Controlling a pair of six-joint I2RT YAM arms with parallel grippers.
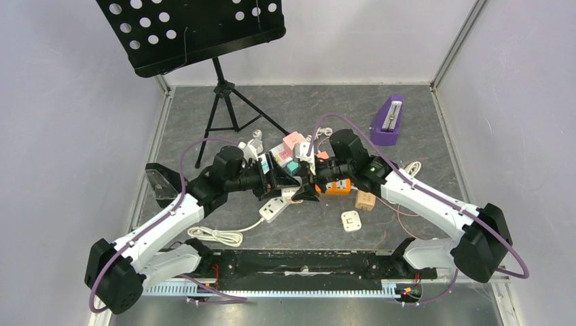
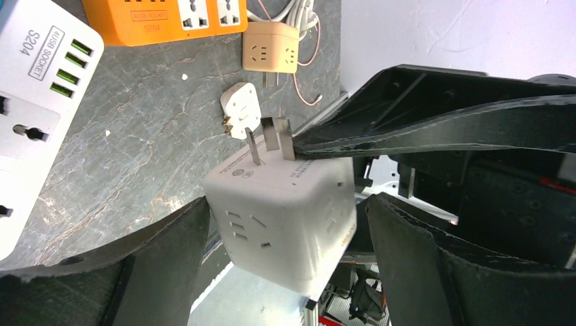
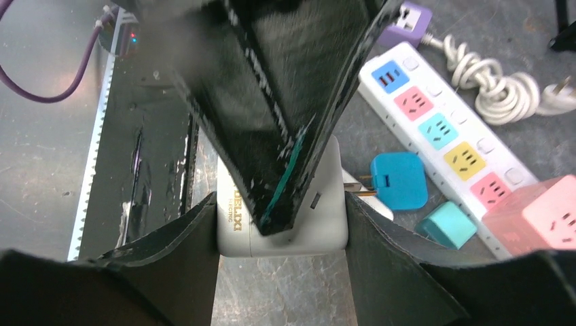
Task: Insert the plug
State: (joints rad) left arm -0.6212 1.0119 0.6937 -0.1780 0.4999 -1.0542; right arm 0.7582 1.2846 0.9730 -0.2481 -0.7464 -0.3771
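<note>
The left gripper's fingers straddle the white cube plug's sides (image 2: 277,219), clear of its prongs (image 2: 270,134), so the right gripper keeps holding the plug until those fingers close, then releases it.
A white cube plug (image 2: 285,210) with three metal prongs hangs in the air between both grippers; it also shows in the right wrist view (image 3: 319,231). My right gripper (image 3: 281,200) is shut on it, one finger beside the prongs. My left gripper (image 2: 286,204) brackets the cube's sides, touching on one side with a thin gap at the other. In the top view the two grippers, left (image 1: 282,182) and right (image 1: 309,183), meet at the table's middle and partly hide the cube, which shows between them. A white USB power strip (image 2: 41,88) and an orange strip (image 2: 163,20) lie nearby.
A white strip with coloured sockets (image 3: 441,129), a blue adapter (image 3: 399,180), a teal cube (image 3: 446,226) and a pink cube (image 3: 543,214) lie below. A tan cube adapter (image 1: 365,200) and a small white plug (image 1: 351,220) sit to the right. Music stand (image 1: 221,102) and purple metronome (image 1: 387,121) at the back.
</note>
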